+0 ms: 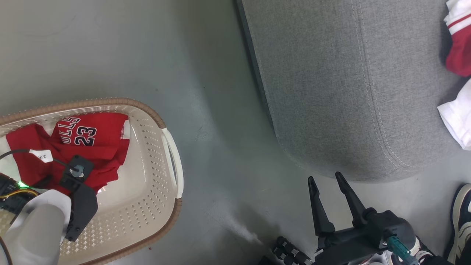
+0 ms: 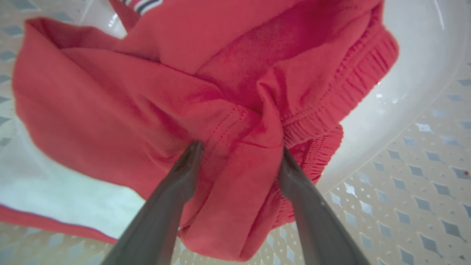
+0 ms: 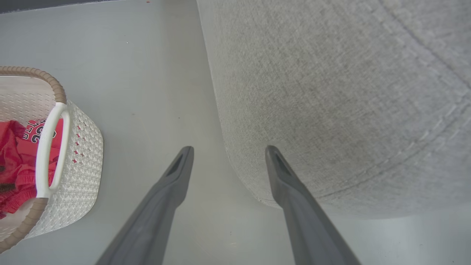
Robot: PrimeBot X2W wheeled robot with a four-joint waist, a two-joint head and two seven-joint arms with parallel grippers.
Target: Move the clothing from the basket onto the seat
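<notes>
Matching red edging point(image 2: 55, 224) runs around the white panel point(image 2: 73, 196), so I expect the white panel to rise together with the red clothing when I lift the clothing's fold.
Red clothing point(image 1: 92, 143) printed with 23 lies crumpled in the cream basket point(image 1: 173, 158) at the lower left. My left arm reaches down into the basket over it. In the left wrist view my left gripper point(image 2: 239, 149) is open, its two fingers pressed into the red fabric point(image 2: 147, 92) with a fold bunched between them and an elastic waistband mostly to the right of the right finger. My right gripper point(image 1: 325, 176) is open and holds nothing, hovering above the floor by the near corner of the grey seat point(image 1: 331, 92). The right wrist view shows that gripper point(image 3: 229, 148), the seat point(image 3: 331, 92) and the basket point(image 3: 73, 158).
Red and white garments point(image 1: 458, 48) and a white piece point(image 1: 456, 114) lie on the seat at its right edge. A person's shoe point(image 1: 461, 217) stands at the lower right. Grey floor point(image 1: 220, 129) separates basket and seat.
</notes>
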